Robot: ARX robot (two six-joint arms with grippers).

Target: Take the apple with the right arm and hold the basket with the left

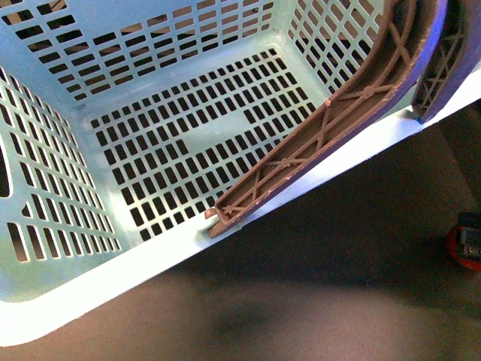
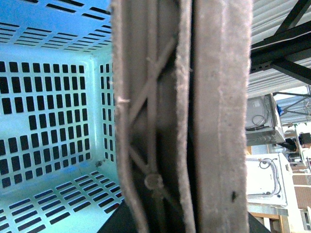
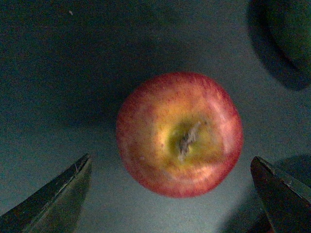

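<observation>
I expect the round red apple (image 3: 180, 135) to roll across the basket's slotted bottom (image 1: 203, 139) when I drop the apple in, because that bottom is tilted and empty.
The aqua-blue basket (image 1: 150, 150) fills the front view, tilted and lifted, and its slotted floor and walls are empty. Its brown ribbed handle (image 1: 338, 128) arches up from the near rim. In the left wrist view a single handle fills the middle. My left gripper is shut on it, its fingers hidden behind it. The red apple (image 3: 180, 133) with a yellow-orange patch around its stem lies on a dark surface. My right gripper (image 3: 170, 213) is open just above it, with one finger (image 3: 53, 199) on each side, not touching it.
A dark tabletop (image 1: 316, 301) lies below the basket. A red object (image 1: 464, 247) shows at the right edge of the front view, partly cut off. A dark green rounded thing (image 3: 291, 29) lies near the apple. White appliances (image 2: 267, 179) stand in the background.
</observation>
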